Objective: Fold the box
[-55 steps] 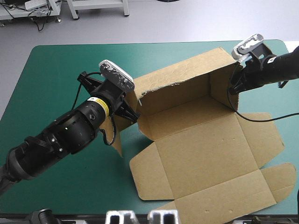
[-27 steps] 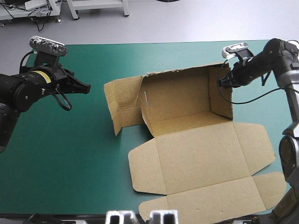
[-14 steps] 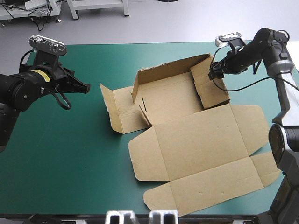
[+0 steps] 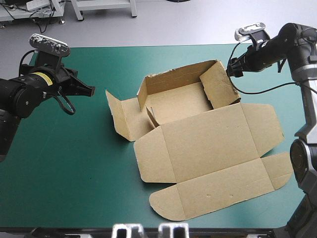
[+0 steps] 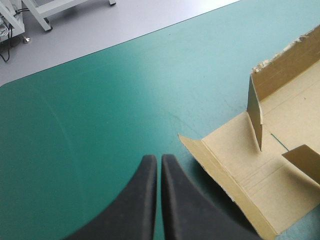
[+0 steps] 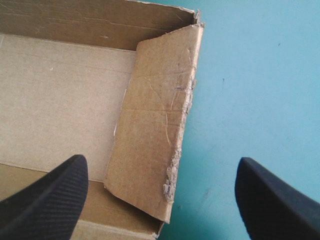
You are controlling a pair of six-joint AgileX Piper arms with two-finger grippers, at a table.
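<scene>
I expect the broad lid (image 4: pixel 212 144) to trail along when I lift the torn-edged side of the brown box, because a crease (image 4: pixel 200 115) joins the lid to the box.
The brown box (image 4: pixel 203 148) lies mid-table, its broad lid flat toward the front. At its far end the back wall (image 4: pixel 173 79) and right wall (image 4: pixel 218 89) stand raised and lean inward, and a left flap (image 4: pixel 121 116) splays outward. My right gripper (image 4: pixel 229 73) hovers open at the right wall's far corner; in its wrist view the torn-edged right wall (image 6: pixel 155 125) lies just ahead of the right gripper (image 6: pixel 160 165), untouched. My left gripper (image 4: pixel 92 90) is shut and holds nothing, well left of the box. In the left wrist view the left gripper (image 5: pixel 155 159) points over bare cover, the box (image 5: pixel 260 165) off to one side.
The teal-green cover (image 4: pixel 74 173) is bare to the left of the box and along its front left. The box's front flaps (image 4: pixel 277 173) reach close to the table's front right edge.
My right gripper opened, let go of the right wall and drew back a little toward the far right. The box settled and slid slightly left and back. The left arm moved left, away from the box.
</scene>
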